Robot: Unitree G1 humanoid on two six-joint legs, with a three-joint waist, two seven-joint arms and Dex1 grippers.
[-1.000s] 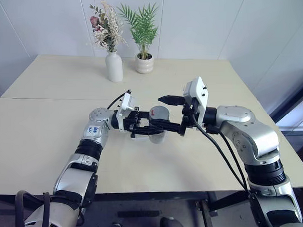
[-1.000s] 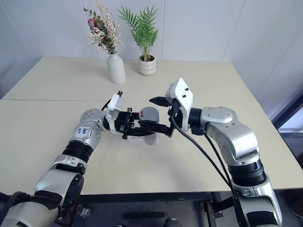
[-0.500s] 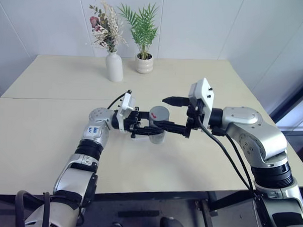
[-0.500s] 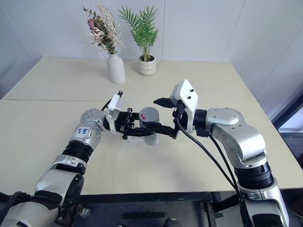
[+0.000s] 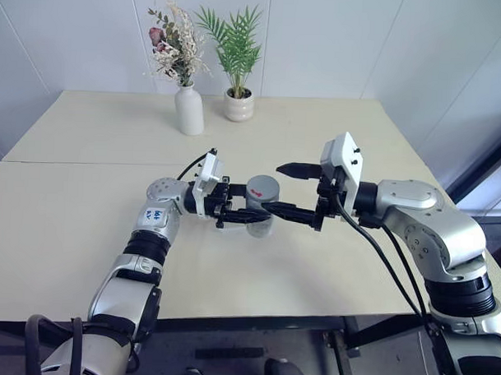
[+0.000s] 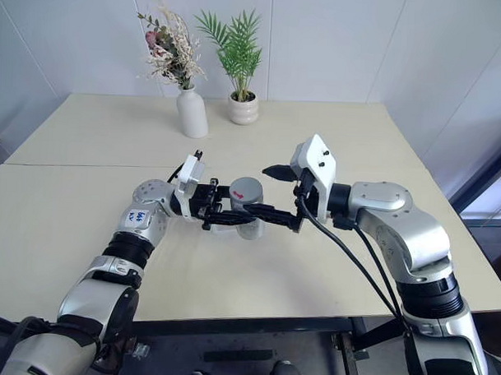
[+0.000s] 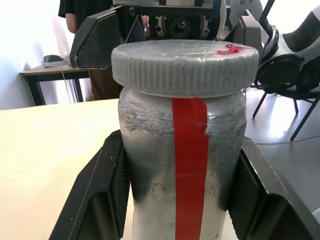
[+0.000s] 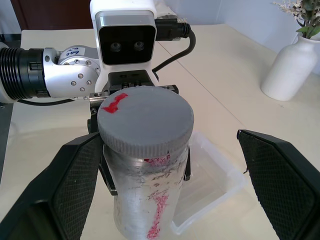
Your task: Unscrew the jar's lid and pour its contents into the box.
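The grey lid (image 8: 146, 120) covers nearly the jar's full width (image 8: 145, 175). I should expect a wide opening of the jar hidden under the lid when I unscrew it.
My left gripper (image 5: 248, 214) is shut on the jar (image 7: 182, 190), holding it upright a little above the table. The jar is silvery-grey with a red strip down its side. The grey lid (image 5: 264, 188), marked with a red smear, sits on top of the jar. My right gripper (image 5: 272, 187) is open. Its fingers (image 8: 75, 190) stand on either side of the lid, apart from it. The clear plastic box (image 8: 212, 177) lies on the table just below and behind the jar. The contents are hidden behind the jar's cloudy wall.
A white vase of dried flowers (image 5: 188, 110) and a ribbed white pot with a green plant (image 5: 238, 105) stand at the table's far edge. The beige table (image 5: 85, 223) is bare on both sides of the arms. A person (image 7: 75, 7) stands beyond the table.
My right arm has swung slightly outward to the right, and its open fingers reach less far over the lid. The left gripper and jar have stayed still.
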